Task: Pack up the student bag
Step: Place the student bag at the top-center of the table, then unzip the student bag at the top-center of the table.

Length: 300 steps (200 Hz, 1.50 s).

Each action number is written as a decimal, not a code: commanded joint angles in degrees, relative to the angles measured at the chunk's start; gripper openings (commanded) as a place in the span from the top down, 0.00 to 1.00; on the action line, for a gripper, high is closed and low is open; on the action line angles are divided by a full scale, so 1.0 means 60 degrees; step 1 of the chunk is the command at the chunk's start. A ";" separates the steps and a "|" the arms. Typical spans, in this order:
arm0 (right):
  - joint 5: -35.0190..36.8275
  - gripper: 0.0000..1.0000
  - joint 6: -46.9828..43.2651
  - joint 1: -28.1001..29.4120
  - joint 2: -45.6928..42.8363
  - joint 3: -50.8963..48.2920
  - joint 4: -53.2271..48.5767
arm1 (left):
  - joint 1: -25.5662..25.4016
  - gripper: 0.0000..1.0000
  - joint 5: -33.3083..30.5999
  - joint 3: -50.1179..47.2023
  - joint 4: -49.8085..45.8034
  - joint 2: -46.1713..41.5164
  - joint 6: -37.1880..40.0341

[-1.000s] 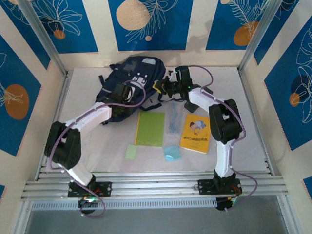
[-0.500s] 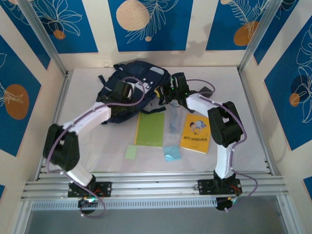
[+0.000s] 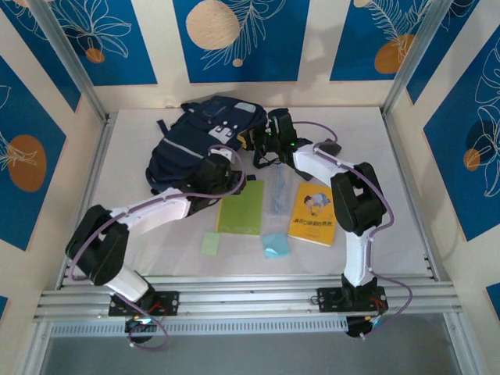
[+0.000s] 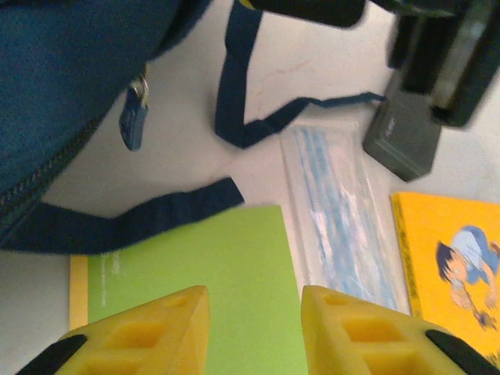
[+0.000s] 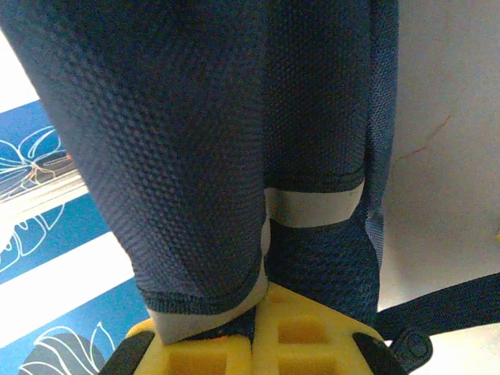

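Observation:
Zip teeth (image 4: 53,166) go along the student bag's edge next to the hanging tab (image 4: 134,116). The bag will therefore open along that edge when I pull the tab.
The student bag (image 3: 205,134), dark navy with light grey trim, lies at the back of the table, left of centre. My right gripper (image 3: 262,141) is at its right edge, and in the right wrist view that gripper (image 5: 262,301) is shut on a fold of the bag's mesh fabric (image 5: 203,141) with a grey trim band. My left gripper (image 3: 237,181) hovers over the far end of the green notebook (image 3: 242,207). In the left wrist view its yellow fingers (image 4: 168,324) stand apart with nothing between them, above the green notebook (image 4: 195,273). The bag's body (image 4: 62,86) and straps lie just beyond.
A clear packet of blue masks (image 3: 278,195) lies right of the notebook, then a yellow picture book (image 3: 313,213). Nearer the front are a pale green pad (image 3: 211,243) and a light blue packet (image 3: 275,244). A dark grey box (image 4: 402,141) sits behind the masks.
My left gripper has let go of the bag, opened, and moved toward the front to the notebook. My right gripper has stayed almost in place, holding the bag's edge; the bag's near end has spread out to the left.

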 commanded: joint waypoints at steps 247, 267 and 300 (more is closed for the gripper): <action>-0.1118 1.00 -0.0765 -0.1243 -0.0102 -0.1383 0.1923 | 0.0485 1.00 -0.1476 -0.0282 -0.0990 0.0236 0.1332; -0.1065 1.00 -0.1125 -0.1292 -0.0144 -0.1312 0.1657 | 0.1037 1.00 -0.1237 -0.0467 -0.1576 -0.0124 0.1164; -0.1036 1.00 -0.1626 -0.1394 -0.0215 -0.1298 0.1321 | 0.1702 1.00 -0.0613 -0.0573 -0.2245 -0.0466 0.1048</action>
